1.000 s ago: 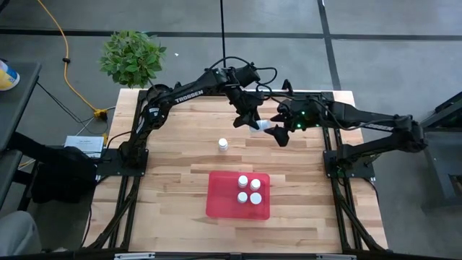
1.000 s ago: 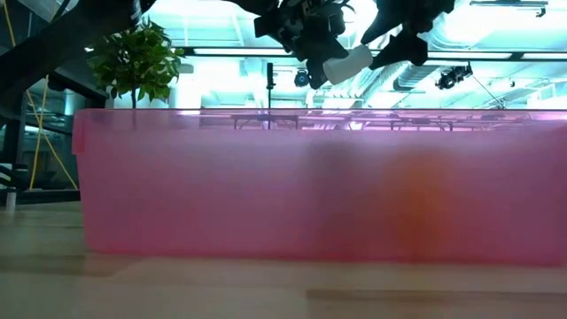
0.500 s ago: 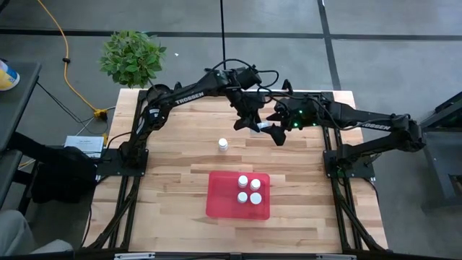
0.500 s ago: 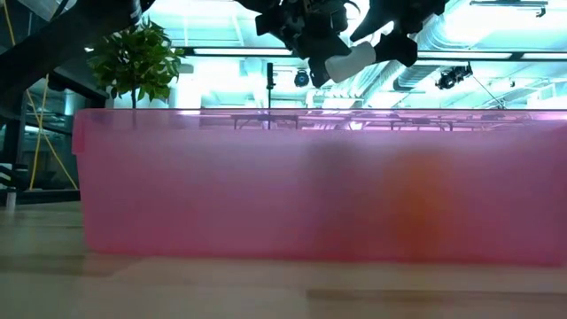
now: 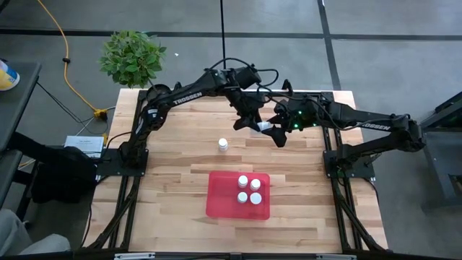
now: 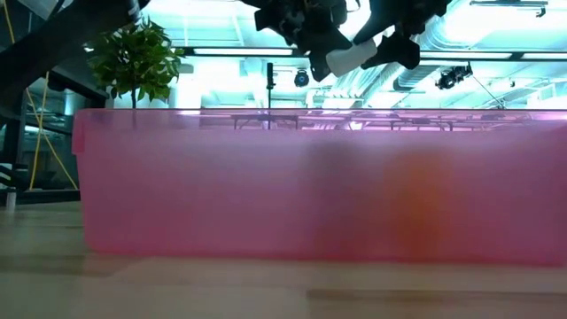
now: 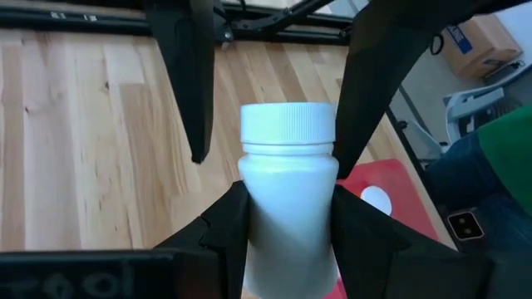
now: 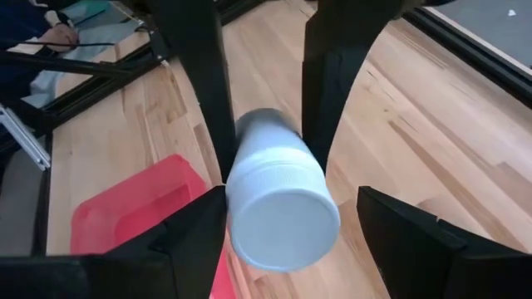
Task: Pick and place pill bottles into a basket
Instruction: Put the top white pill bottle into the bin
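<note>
I should close my right gripper on the cap end (image 7: 288, 126) while my left gripper holds the pill bottle's body (image 7: 288, 208), and only then open my left gripper and move it away.
My left gripper (image 5: 255, 121) is shut on a white pill bottle (image 5: 265, 127) high above the table's far middle. The bottle also shows in the low view (image 6: 350, 58). My right gripper (image 8: 291, 203) is open, its fingers standing on either side of the bottle's cap end (image 8: 283, 220). I cannot tell whether one finger touches the cap. Another bottle (image 5: 222, 144) stands upright on the table. Several bottles (image 5: 249, 189) stand in the red tray (image 5: 220, 195). My left gripper pinches the bottle's body (image 7: 287, 195) below the cap between its two fingers (image 7: 229, 224). The fingers slant down from the table's far left and lie across the bottle. The bottle is lifted clear, tilted, with its cap (image 7: 287, 124) toward my right gripper and a little higher.
The red tray's wall (image 6: 310, 186) fills the low view near the table's front middle. A potted plant (image 5: 132, 56) stands beyond the far left corner. Bare wood lies to the left and right of the tray.
My right gripper has moved toward the table's left, up to the held bottle, so its open fingers now stand around the cap end. My left gripper has kept hold and raised the bottle slightly.
</note>
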`<state>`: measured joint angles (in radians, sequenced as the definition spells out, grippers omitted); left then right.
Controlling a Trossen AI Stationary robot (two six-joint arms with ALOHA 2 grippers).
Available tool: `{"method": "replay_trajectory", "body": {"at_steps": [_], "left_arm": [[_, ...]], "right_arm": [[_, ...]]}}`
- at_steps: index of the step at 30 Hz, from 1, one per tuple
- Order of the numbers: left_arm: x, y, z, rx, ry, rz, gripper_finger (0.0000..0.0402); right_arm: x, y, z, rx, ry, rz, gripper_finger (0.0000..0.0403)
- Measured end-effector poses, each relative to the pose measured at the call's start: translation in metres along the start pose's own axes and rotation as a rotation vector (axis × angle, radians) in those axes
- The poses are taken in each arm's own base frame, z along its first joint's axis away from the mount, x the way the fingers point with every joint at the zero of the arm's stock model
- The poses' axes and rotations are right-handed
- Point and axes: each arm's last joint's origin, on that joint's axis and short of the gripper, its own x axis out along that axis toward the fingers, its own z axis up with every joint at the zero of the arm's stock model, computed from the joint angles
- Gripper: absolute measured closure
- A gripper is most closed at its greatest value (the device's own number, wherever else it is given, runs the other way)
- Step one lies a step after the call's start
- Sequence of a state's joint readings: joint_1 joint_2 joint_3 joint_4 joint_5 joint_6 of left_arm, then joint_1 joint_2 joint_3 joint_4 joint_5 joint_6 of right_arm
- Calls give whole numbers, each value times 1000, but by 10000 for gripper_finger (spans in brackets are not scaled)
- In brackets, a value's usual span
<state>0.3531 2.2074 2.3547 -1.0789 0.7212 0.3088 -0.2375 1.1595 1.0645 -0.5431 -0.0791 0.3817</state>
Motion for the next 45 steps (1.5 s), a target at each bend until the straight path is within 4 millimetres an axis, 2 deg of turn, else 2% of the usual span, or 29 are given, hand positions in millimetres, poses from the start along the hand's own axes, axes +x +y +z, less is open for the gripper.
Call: {"method": "replay_trajectory", "body": {"at_steps": [5,9,19,33,45], "left_arm": [[-3,-3,2,12,-10,10,227],[-3,-2,2,9,-7,12,227],[-3,-3,2,19,-4,6,227],[-3,-3,1,9,-3,6,226],[-4,-3,2,-13,-4,8,163]], "right_arm": [[0,0,0,2,-1,3,145],[0,0,0,-1,-1,3,161],[0,1,0,-33,5,30,259],[0,1,0,-69,5,40,259],[0,1,0,-93,7,30,259]]}}
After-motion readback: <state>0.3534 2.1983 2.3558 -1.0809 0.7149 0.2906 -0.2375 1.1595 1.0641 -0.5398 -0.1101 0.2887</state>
